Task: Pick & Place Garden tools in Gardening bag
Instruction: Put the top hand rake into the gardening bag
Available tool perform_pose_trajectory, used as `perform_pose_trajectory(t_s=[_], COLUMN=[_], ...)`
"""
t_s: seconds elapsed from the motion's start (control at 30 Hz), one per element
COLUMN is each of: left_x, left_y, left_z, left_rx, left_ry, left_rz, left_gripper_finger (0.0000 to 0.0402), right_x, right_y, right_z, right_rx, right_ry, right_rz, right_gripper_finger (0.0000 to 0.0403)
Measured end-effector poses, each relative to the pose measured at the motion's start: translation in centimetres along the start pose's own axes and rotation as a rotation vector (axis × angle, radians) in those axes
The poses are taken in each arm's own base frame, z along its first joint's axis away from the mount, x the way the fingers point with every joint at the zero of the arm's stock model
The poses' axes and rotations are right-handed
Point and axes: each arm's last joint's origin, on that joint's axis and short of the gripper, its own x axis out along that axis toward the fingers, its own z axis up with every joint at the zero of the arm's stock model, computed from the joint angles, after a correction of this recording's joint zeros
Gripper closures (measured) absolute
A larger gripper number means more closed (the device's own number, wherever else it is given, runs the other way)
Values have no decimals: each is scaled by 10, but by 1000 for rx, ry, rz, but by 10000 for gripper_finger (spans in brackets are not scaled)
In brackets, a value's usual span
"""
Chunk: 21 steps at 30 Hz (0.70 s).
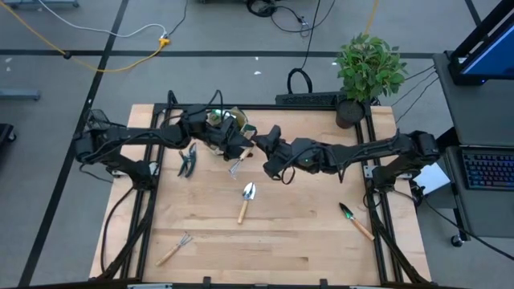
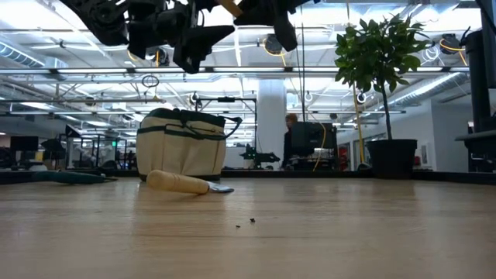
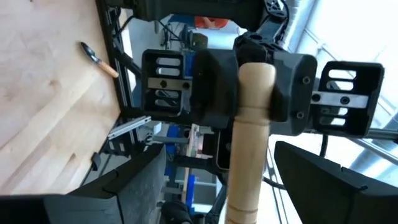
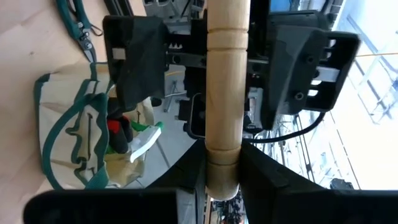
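The garden tool's wooden handle point(image 3: 249, 152) is closer to one finger of my left gripper point(image 3: 314, 183), so it will move toward the middle when I close that gripper.
A wooden-handled garden tool with a grey metal head point(image 1: 238, 167) hangs in the air between my two grippers, near the beige, green-trimmed gardening bag point(image 1: 222, 119). My right gripper point(image 4: 222, 171) is shut on its handle. My left gripper point(image 3: 239, 180) faces it, open, with one finger on each side of the handle point(image 3: 247, 143) and neither touching it. On the table lie dark shears point(image 1: 189, 160), a silver trowel point(image 1: 246, 197), a green-bladed trowel point(image 1: 353, 218) and a small rake point(image 1: 177, 247). Red-black gloves point(image 4: 115, 129) and a green spray bottle point(image 4: 146, 140) stick out of the bag. My right gripper pinches the wooden handle near its free end point(image 4: 222, 155) between its two fingers. The fingers point level, from the table's right side, and lie across the handle. The tool is lifted clear of the table, its metal head toward the near left.
A potted plant point(image 1: 368, 68) stands at the table's far right corner. The bag point(image 2: 186, 143) rests on its base at the far middle, under my left arm. The near half of the wooden table top point(image 1: 297, 241) holds only the scattered tools.
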Motion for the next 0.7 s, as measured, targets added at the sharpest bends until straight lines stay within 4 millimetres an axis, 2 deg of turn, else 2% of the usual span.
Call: perform_pose_trajectory(t_s=[0.17, 0.57, 0.7], left_x=[1, 0, 0], left_y=[0, -1, -1], left_z=[-1, -1, -1], left_rx=[-5, 56, 80], left_ry=[32, 20, 19], left_rz=[1, -10, -12], left_gripper_finger=[127, 323, 332], right_x=[0, 0, 0], right_y=[0, 3, 3], right_z=[0, 1, 1], right_rx=[4, 33, 29], right_ry=[-2, -44, -44], right_rz=[-1, 29, 29], right_gripper_finger=[344, 344, 344])
